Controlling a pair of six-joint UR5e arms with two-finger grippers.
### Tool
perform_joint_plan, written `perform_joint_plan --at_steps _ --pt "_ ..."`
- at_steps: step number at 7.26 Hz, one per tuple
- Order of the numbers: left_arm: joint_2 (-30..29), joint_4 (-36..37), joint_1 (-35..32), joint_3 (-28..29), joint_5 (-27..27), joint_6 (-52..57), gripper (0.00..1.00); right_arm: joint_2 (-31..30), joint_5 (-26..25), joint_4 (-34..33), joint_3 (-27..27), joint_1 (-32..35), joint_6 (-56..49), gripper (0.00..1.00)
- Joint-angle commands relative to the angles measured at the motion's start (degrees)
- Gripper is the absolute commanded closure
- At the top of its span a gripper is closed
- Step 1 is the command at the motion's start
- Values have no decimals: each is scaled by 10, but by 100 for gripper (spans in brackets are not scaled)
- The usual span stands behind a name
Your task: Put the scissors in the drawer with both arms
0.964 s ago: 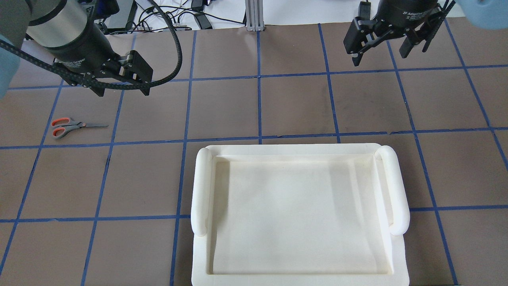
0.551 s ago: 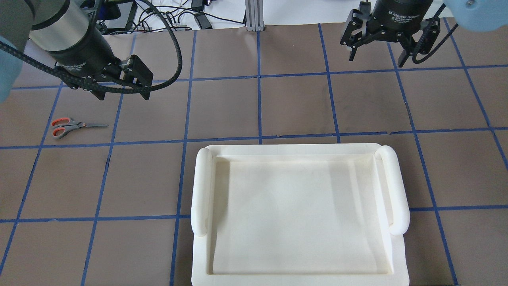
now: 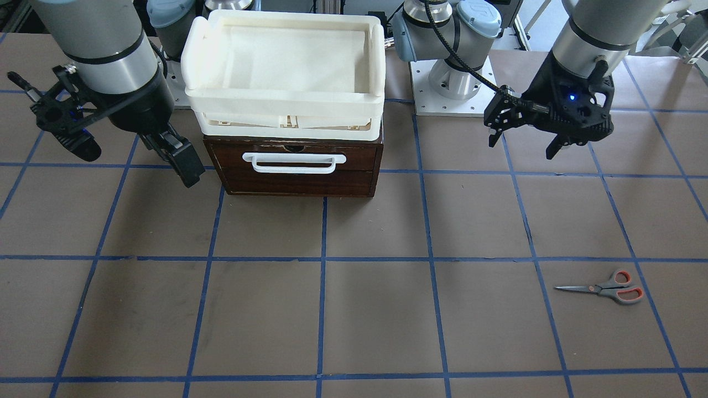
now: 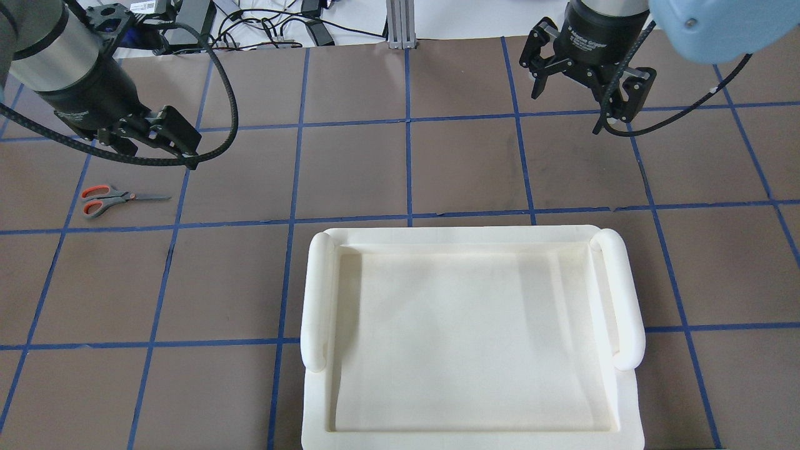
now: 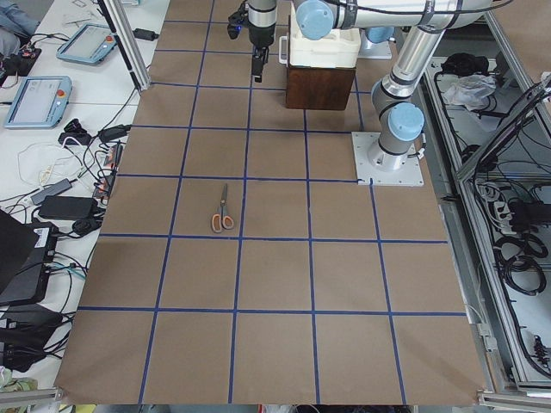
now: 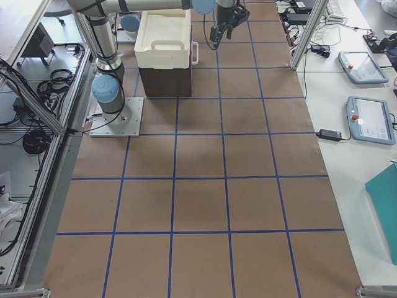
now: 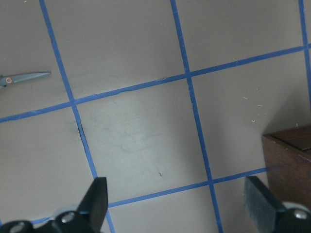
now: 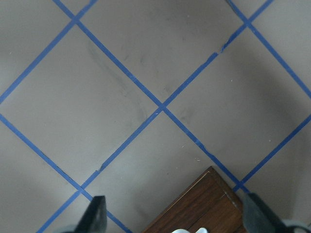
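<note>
I am about to lift the scissors [image 3: 608,289] by the handles, and they will stay closed and stick out level because the blades [image 3: 576,288] are shut together in one narrow point.
The scissors [image 4: 115,199] lie flat on the table at the far left, grey handles with orange-red loops to the left, blades pointing right; they also show in the front view [image 3: 605,290]. Only the blades and pivot show in the left wrist view. My left gripper [image 4: 156,153] hovers open and empty just beyond them, also seen in the front view [image 3: 522,141]. The dark wooden drawer [image 3: 293,174] with its white bar handle [image 3: 294,162] is closed. My right gripper [image 3: 135,157] hangs open and empty beside the drawer's side; it also shows overhead [image 4: 578,100].
A cream-white plastic tray [image 3: 282,102] sits on top of the drawer box and hides it from overhead [image 4: 315,294]. The brown table carries a blue tape grid. Cables and tablets lie beyond the table's far edge.
My left gripper has moved left, closer to the scissors. My right gripper has turned and shifted left, toward the table's middle. The scissors and drawer have not moved.
</note>
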Motion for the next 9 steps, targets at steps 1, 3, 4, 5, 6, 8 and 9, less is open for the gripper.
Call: perform_joint_plan --at_steps 1,3,4,5,6,8,9 --pt "-48 59 65 -4 8 163 0 36 0 -1 0 54 180 0" --pt "-106 100 101 -5 29 244 0 50 7 0 0 79 262 0" --pt "-143 146 110 -4 28 274 0 72 5 0 0 98 311 0" --pt "-170 185 110 -1 31 294 0 94 5 -2 0 117 346 0" --pt "-190 189 112 5 32 309 0 109 7 -1 0 122 384 0" --pt "-231 213 138 5 28 463 0 115 35 3 0 128 409 0" --pt "-247 248 160 5 26 549 0 118 54 7 0 128 429 0"
